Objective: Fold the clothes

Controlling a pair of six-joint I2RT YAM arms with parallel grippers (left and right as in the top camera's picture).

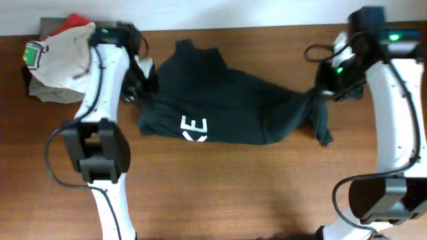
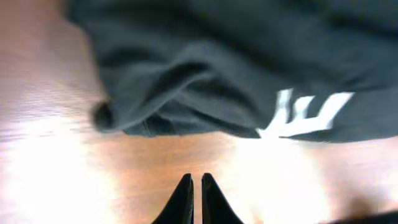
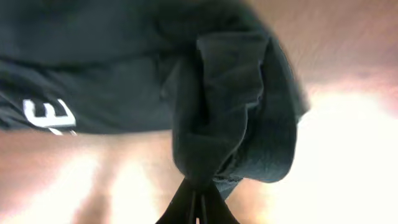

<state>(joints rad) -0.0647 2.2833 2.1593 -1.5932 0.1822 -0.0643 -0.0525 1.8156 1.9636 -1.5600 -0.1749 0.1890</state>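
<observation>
The black shirt's end [image 1: 155, 120] is crumpled and loose next to my left gripper, so next my left gripper grabs the hem [image 2: 171, 127] and pulls it away from my right gripper.
The black shirt [image 1: 227, 100] lies crumpled across the middle of the table, with white lettering [image 1: 195, 128] near its front edge. My left gripper [image 1: 143, 85] is at the shirt's left edge. In the left wrist view its fingers [image 2: 196, 182] are shut with nothing between them, over bare wood just short of the shirt's hem [image 2: 186, 87]. My right gripper [image 1: 325, 87] is at the shirt's right end. In the right wrist view its fingers [image 3: 198, 190] are shut on a bunched fold of the shirt [image 3: 217, 106], which hangs from them.
A pile of folded garments sits at the back left corner: a white one with a green tag [image 1: 63, 53], a red one [image 1: 75, 21] and an olive-grey one [image 1: 53, 95]. The wooden table [image 1: 233, 187] stretches in front of the shirt.
</observation>
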